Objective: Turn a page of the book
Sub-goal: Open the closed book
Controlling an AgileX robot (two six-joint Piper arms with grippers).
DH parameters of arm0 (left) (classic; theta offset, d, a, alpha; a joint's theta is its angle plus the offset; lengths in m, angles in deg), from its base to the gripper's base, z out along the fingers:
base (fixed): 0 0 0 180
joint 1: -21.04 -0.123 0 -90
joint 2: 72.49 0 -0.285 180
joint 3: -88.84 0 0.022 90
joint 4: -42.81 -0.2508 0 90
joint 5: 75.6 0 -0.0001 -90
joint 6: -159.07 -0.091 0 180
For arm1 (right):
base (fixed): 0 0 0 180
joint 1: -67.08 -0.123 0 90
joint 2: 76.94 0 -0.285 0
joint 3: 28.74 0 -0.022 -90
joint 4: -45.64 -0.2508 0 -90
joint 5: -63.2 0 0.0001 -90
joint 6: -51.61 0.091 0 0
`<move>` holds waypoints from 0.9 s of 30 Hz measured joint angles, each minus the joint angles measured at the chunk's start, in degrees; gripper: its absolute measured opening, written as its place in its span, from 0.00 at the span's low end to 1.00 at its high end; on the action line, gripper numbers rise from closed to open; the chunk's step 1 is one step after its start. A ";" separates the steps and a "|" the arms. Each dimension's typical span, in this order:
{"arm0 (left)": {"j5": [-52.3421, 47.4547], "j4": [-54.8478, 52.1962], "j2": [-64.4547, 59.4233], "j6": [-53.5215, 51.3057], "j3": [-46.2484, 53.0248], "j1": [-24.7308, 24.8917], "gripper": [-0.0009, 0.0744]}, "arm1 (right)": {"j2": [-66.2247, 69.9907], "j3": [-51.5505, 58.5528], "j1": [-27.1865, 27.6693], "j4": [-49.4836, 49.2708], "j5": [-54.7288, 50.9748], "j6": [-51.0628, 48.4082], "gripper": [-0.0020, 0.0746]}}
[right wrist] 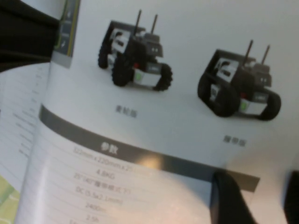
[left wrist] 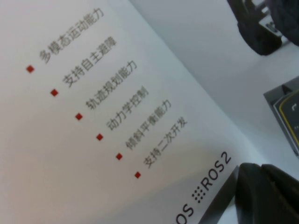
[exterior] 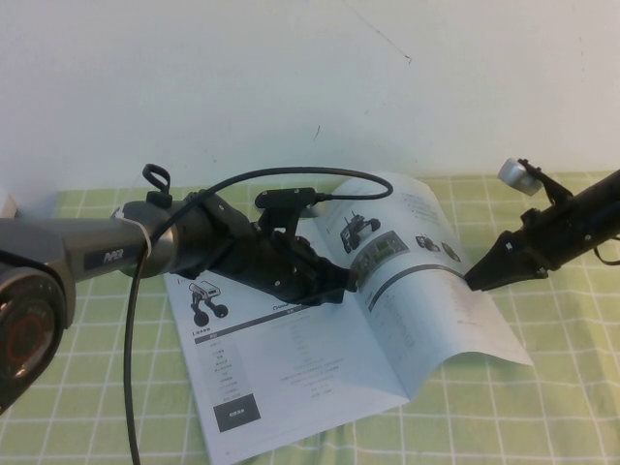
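Observation:
The page [exterior: 431, 305] will curl over into a loose roll toward the spine when I pull it across, because its lower edge arches softly [exterior: 453, 358].
The book [exterior: 291, 368] lies open on the green checked cloth. Its right-hand page [exterior: 426, 291] bows upward and shows black wheeled robots [right wrist: 135, 51] above a dark header bar. My left gripper [exterior: 341, 279] is shut and rests its tips near the book's spine; in the left wrist view it [left wrist: 256, 170] touches the white paper [left wrist: 117, 93] beside printed text. My right gripper [exterior: 473, 281] is at the page's outer edge. It [right wrist: 259, 200] stands open, with one finger [right wrist: 229, 198] lying on the printed face and the other off to the side.
A green checked cloth [exterior: 542, 407] covers the table up to a white wall. A black cable [exterior: 131, 320] loops from the left arm down across the front left. A small white object [exterior: 8, 203] sits at the far left edge.

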 joint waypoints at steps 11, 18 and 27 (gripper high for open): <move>-0.09 -0.04 0.00 0.09 0.00 0.00 0.01 | 0.57 0.00 -2.09 -8.25 -0.49 -1.16 0.31; -0.09 -0.04 0.00 0.09 0.00 0.00 0.01 | 0.57 0.00 -6.18 -8.81 -0.49 -1.64 0.30; -0.11 -4.59 1.41 0.85 0.11 0.09 0.01 | 0.57 0.00 -9.04 -12.68 -0.49 -2.14 0.28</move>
